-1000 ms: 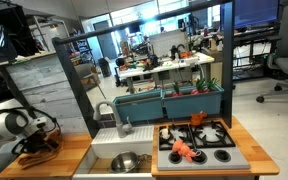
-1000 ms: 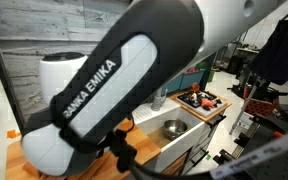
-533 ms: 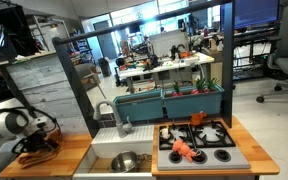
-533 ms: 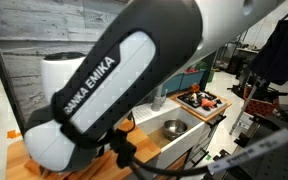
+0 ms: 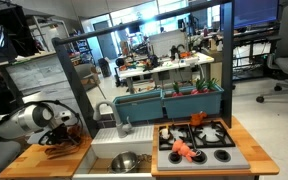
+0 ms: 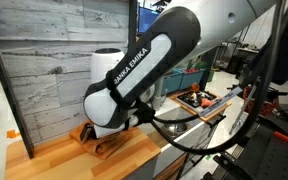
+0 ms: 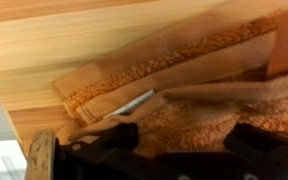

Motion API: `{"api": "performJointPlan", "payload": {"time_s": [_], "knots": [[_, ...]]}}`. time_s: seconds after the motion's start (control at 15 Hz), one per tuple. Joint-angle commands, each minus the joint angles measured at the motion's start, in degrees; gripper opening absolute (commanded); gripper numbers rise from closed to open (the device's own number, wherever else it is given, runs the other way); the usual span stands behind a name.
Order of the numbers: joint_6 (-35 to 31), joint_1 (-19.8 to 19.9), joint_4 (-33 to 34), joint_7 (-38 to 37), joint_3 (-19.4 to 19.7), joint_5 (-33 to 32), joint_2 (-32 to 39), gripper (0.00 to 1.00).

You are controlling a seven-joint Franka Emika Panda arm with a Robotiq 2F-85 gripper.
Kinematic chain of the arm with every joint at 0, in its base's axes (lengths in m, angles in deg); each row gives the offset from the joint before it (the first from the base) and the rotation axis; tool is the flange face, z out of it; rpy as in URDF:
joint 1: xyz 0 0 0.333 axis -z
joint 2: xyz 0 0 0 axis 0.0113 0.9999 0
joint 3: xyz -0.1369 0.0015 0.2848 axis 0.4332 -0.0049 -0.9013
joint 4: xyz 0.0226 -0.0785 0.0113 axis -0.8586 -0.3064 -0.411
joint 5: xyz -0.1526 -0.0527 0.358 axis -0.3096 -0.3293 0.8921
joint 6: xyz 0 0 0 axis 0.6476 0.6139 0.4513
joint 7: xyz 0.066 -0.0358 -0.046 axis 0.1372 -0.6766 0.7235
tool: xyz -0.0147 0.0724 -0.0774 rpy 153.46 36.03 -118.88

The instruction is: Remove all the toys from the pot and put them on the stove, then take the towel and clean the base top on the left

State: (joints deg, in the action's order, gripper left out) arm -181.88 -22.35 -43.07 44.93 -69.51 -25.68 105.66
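Observation:
The orange towel (image 6: 101, 146) is bunched up near the plank wall. My gripper should sweep the towel back across the open wood (image 6: 50, 161) at the near end of the base top.
The orange towel (image 7: 174, 75) lies rumpled on the light wooden base top (image 7: 44, 40), filling the wrist view. My gripper (image 7: 179, 135) is open and low over it, with cloth bunched between the dark fingers (image 7: 269, 145). In both exterior views the gripper (image 5: 59, 133) (image 6: 112, 138) sits on the towel (image 5: 56, 147) on the base top (image 5: 29, 160) (image 6: 54, 160). The silver pot (image 5: 124, 161) sits in the sink. On the grey stove (image 5: 224, 158) lie a red-pink toy (image 5: 184, 150), a whitish toy (image 5: 166, 132) and an orange toy (image 5: 197, 118).
A white sink basin (image 5: 104, 145) with a faucet (image 5: 119, 118) separates the base top from the stove. A grey plank wall (image 6: 44, 70) stands behind the base top. Teal planter boxes (image 5: 174, 100) line the back of the play kitchen.
The arm has swung to the right across the base top, away from its left edge. The towel under the gripper has shifted right with it. The jaws stayed wide.

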Motion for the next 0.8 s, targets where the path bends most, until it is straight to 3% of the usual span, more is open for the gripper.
{"api": "performJointPlan", "payload": {"time_s": [0.0,0.27,0.4,0.73], "knots": [[-1.2,-2.5,-3.0,2.4,-3.6,-0.2,-0.2,1.00],[-1.7,-5.5,-5.0,5.0,-7.4,-0.5,-0.9,1.00],[-1.1,-6.2,-4.4,4.7,-7.1,-0.4,-0.7,1.00],[-0.6,-3.0,-4.6,-0.6,-1.1,0.4,-1.2,1.00]]}}
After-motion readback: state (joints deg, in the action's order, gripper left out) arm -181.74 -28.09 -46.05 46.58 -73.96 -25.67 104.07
